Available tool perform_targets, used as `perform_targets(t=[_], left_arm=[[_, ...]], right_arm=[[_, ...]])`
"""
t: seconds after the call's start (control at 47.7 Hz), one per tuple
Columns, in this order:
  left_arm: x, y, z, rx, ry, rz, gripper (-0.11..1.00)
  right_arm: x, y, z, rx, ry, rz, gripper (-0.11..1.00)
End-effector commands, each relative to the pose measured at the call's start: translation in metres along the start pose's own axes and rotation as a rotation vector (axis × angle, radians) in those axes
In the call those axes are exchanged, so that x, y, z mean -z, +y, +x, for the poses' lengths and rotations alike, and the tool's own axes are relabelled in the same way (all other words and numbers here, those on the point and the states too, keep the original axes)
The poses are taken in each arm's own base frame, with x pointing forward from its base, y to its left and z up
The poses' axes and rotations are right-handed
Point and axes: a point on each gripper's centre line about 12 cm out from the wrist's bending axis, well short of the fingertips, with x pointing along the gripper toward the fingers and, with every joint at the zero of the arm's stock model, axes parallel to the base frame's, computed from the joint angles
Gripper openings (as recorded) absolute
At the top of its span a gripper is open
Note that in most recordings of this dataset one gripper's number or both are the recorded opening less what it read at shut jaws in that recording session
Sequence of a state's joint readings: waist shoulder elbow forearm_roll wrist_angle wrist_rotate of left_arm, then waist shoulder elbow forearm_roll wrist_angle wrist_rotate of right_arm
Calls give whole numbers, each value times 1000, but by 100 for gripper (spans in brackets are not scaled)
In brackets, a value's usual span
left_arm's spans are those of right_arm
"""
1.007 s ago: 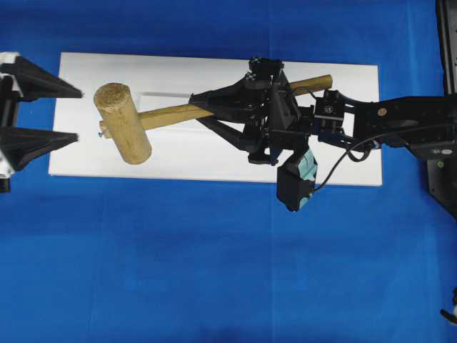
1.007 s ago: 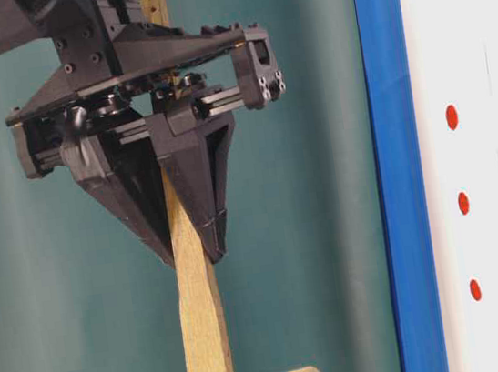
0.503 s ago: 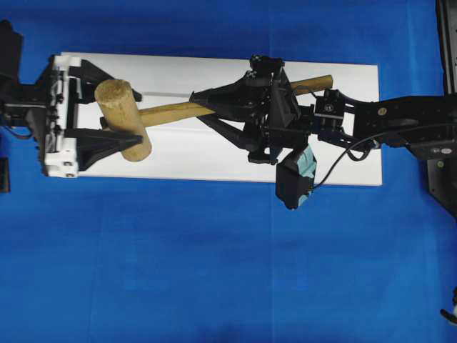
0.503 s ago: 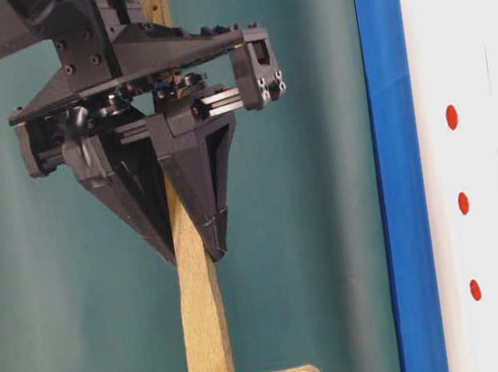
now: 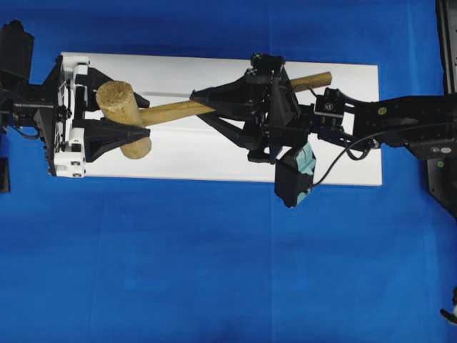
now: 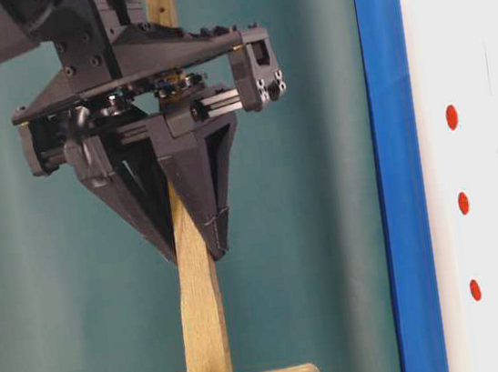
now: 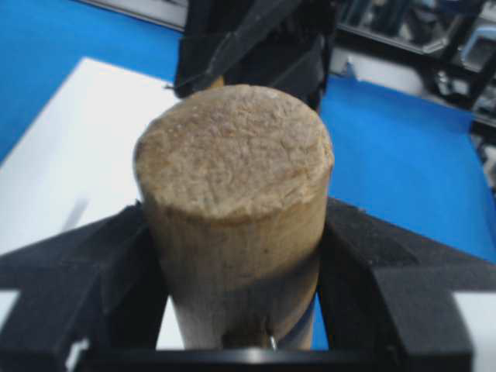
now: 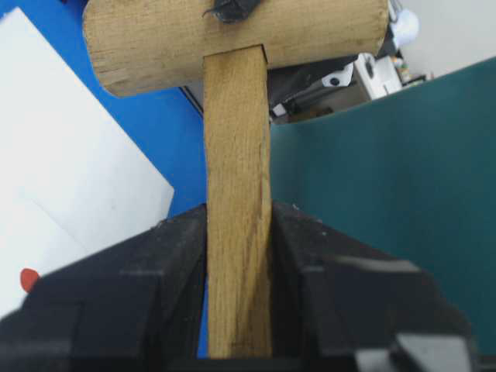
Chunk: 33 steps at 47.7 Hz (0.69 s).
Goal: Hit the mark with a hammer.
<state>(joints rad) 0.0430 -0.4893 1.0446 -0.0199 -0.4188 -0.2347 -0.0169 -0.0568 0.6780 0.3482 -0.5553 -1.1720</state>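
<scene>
My right gripper is holding the hammer's handle from the side (image 8: 239,225), so it should open, turn and take the handle from above while my left gripper steadies the hammer's head.
The light-wood hammer (image 5: 123,118) is held above the white board (image 5: 214,153), its head at the left and its slim handle (image 5: 235,96) running up to the right. My left gripper (image 5: 139,114) is shut on the head; the left wrist view shows black fingers (image 7: 77,287) pressed against both sides of the head (image 7: 232,194). My right gripper (image 5: 196,106) is shut on the handle (image 8: 236,116). Three red marks (image 6: 463,204) dot the board in the table-level view. One red mark (image 8: 29,279) shows in the right wrist view.
Blue cloth (image 5: 214,271) surrounds the board on all sides. A teal backdrop (image 6: 310,233) stands behind the hammer. A black frame (image 5: 446,107) runs along the right edge, and the right arm (image 5: 400,125) stretches in from it.
My left gripper came in from the left edge and closed round the hammer head. The head shifted slightly. The right gripper kept its hold on the handle.
</scene>
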Motion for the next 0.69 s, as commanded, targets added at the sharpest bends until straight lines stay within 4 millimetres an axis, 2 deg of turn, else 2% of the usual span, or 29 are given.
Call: perform_targets(t=[0.0, 0.357, 0.441, 0.587, 0.671], left_arm=[[-9, -3, 1, 12, -27, 15, 45], [-9, -3, 1, 12, -27, 12, 45], [-8, -3, 0, 12, -27, 13, 45], [-9, -3, 0, 12, -27, 18, 45], [-7, -3, 0, 11, -19, 33, 45]], right_arm=[[-15, -21, -1, 56, -37, 26, 9], [-13, -21, 0, 41, -6, 75, 12], [-12, -20, 0, 34, 2, 84, 28], [-10, -16, 0, -3, 23, 103, 72], [-10, -14, -1, -33, 41, 127, 92]])
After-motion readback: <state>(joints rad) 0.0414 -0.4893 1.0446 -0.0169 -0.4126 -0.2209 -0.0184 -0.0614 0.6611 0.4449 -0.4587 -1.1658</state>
